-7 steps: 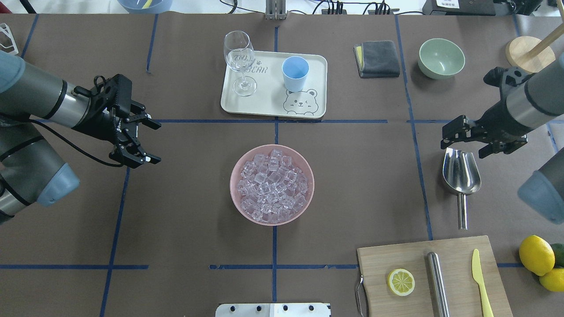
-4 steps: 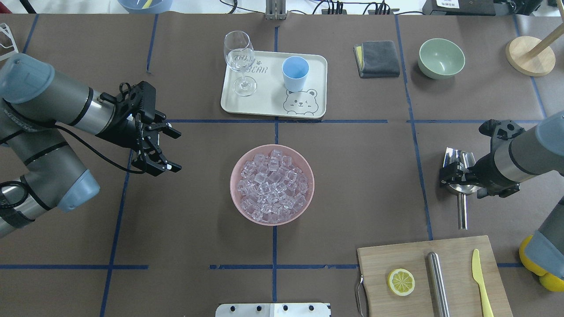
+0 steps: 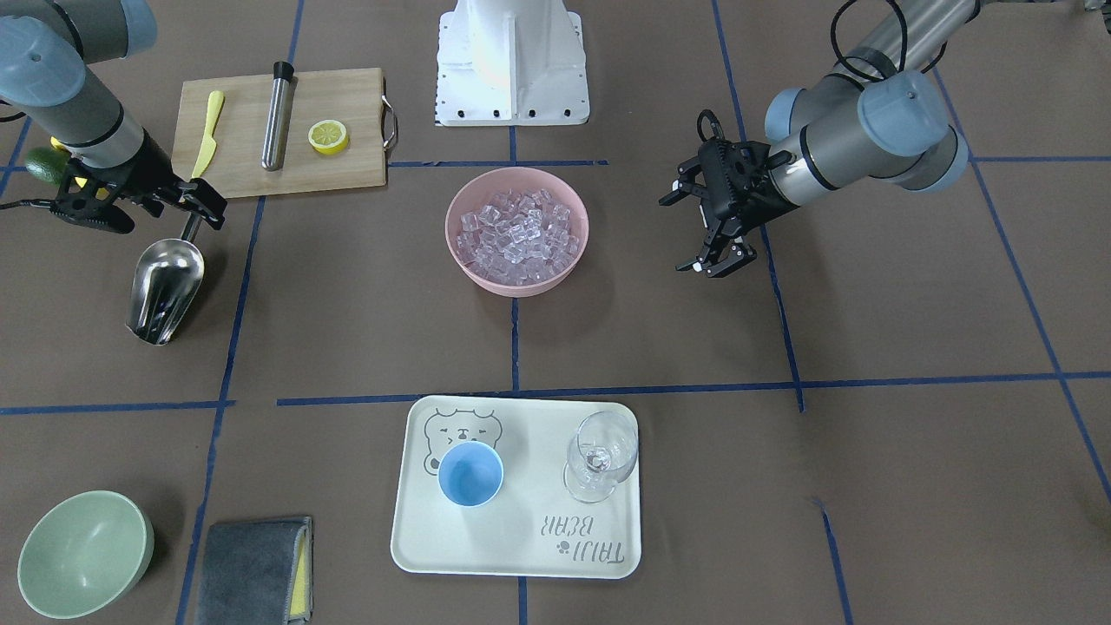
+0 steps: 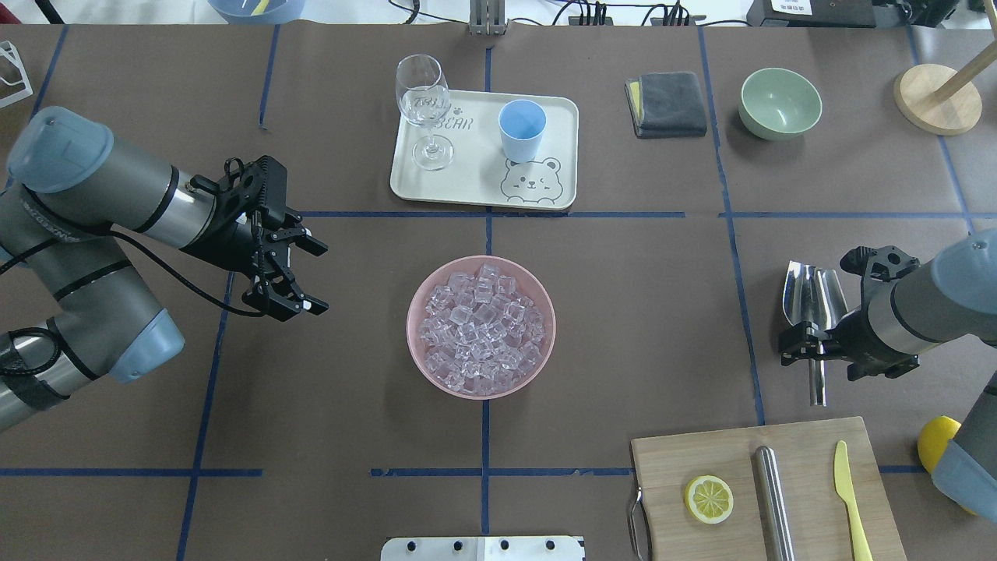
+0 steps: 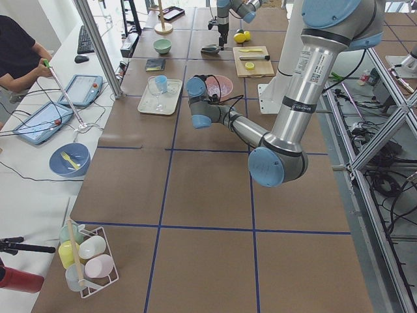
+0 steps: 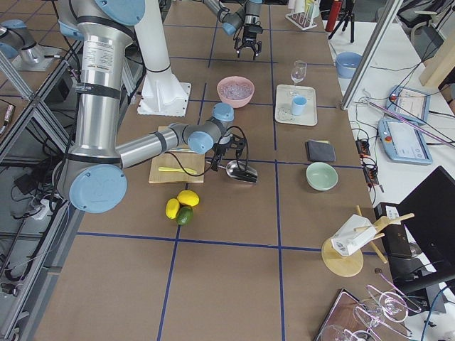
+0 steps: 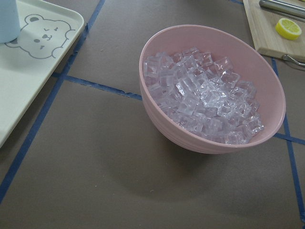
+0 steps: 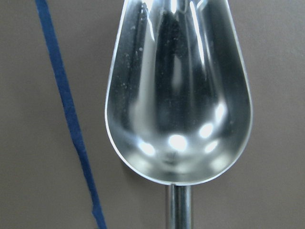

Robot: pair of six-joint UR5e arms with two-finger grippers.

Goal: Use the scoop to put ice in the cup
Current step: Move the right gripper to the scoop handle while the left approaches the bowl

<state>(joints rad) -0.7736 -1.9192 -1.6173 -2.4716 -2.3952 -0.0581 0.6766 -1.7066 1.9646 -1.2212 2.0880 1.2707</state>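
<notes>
Separate ice cubes (image 3: 489,215) can be seen in the pink bowl, so the ice (image 3: 520,240) will tumble off the scoop's open edge when the robot pours into the light-blue cup.
The ice (image 4: 480,323) fills a pink bowl (image 4: 410,331) at the table's middle; it also shows in the left wrist view (image 7: 205,105). The light-blue cup (image 4: 521,128) stands empty on a cream tray (image 4: 467,183). The steel scoop (image 4: 810,292) lies on the table at the right, trough up, and fills the right wrist view (image 8: 178,95). My right gripper (image 4: 818,358) is open, its fingers on either side of the scoop's handle where it meets the trough. My left gripper (image 4: 315,278) is open and empty, left of the bowl.
A wine glass (image 4: 424,109) stands on the tray beside the cup. A cutting board (image 4: 701,452) with a lemon slice, a steel cylinder and a yellow knife lies at the front right. A green bowl (image 4: 780,101) and a grey cloth (image 4: 667,104) are at the back right.
My right gripper has moved toward the front along the scoop from past its mouth to over the handle. My left gripper has moved right, toward the pink bowl.
</notes>
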